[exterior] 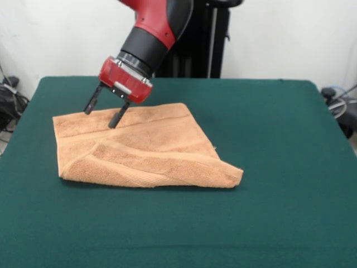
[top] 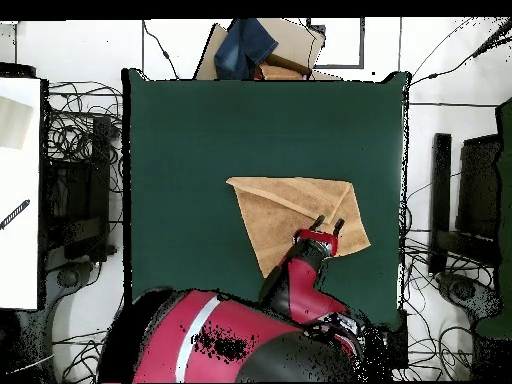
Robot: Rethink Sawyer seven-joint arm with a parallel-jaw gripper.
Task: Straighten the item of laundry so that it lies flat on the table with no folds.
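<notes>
The doubled layer [exterior: 150, 168] should fold open over the near crease and spread out flat when the robot's gripper pushes it, as its free edge [exterior: 125, 148] lies across the towel.
The peach-orange towel [exterior: 142, 148] lies on the dark green table [exterior: 279, 139], left of centre in the front view. It is folded over itself, with a doubled layer along its near edge and a pointed corner at the right. In the overhead view the towel [top: 285, 215] shows as a rough four-sided shape. My gripper [exterior: 102, 115] hangs just above the towel's far left corner with its two dark fingers [exterior: 117, 119] spread apart and nothing between them. In the overhead view the gripper [top: 328, 224] is over the towel's right part.
The red and black arm [exterior: 156, 28] comes down from the top. In the overhead view, cables and equipment surround the table [top: 200, 150], and a cardboard box with blue cloth [top: 255, 50] sits beyond its top edge.
</notes>
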